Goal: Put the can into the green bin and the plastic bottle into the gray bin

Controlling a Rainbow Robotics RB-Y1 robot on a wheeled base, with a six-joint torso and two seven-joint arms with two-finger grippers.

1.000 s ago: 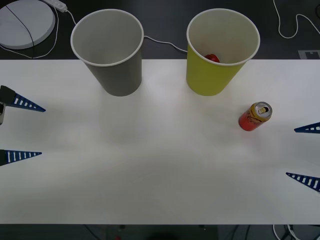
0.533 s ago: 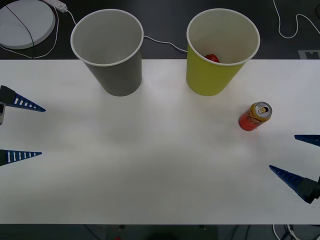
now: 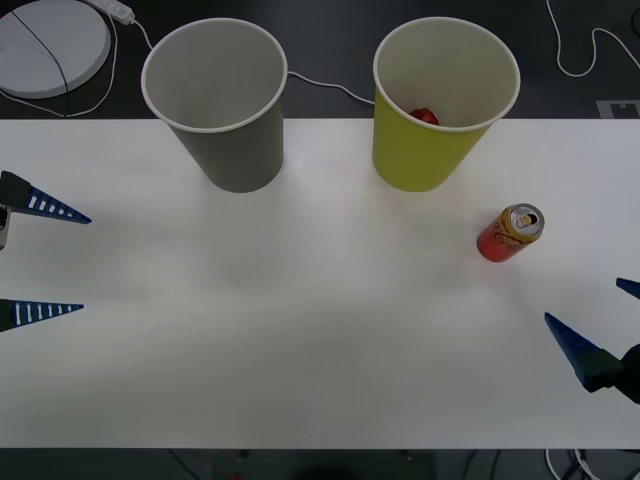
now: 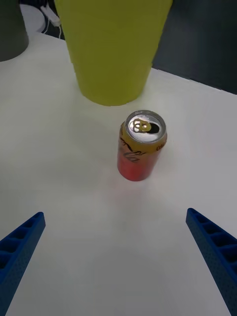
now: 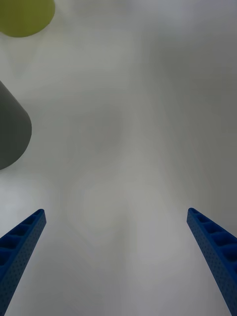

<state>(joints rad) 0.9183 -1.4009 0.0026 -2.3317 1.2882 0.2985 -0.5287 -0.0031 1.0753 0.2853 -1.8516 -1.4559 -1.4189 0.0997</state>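
Observation:
A rounded, shiny red edge (image 3: 425, 116) is visible inside the green bin (image 3: 424, 155), so I should expect another can to be lying there when I bring the can over.
The can (image 3: 510, 232) stands upright on the white table, right of centre, just in front of the green bin (image 3: 445, 100). A small red thing (image 3: 425, 116) lies inside the green bin. The gray bin (image 3: 215, 100) stands to its left. My right gripper (image 3: 600, 315) is open near the table's right edge, a short way from the can and apart from it. In the right wrist view the can (image 4: 140, 148) sits ahead of the open right gripper (image 4: 116, 256), with the green bin (image 4: 111, 49) behind it. My left gripper (image 3: 45, 260) waits open at the left edge. The plastic bottle is out of view.
A white round device (image 3: 50, 40) and cables (image 3: 320, 85) lie on the dark floor behind the table. The left wrist view shows the open left gripper (image 5: 116, 247) over bare table, with the gray bin (image 5: 10, 128) and green bin (image 5: 24, 15) at its edge.
My right gripper has swung round at the table's right edge and now faces the can. The left gripper, the can and both bins have not moved.

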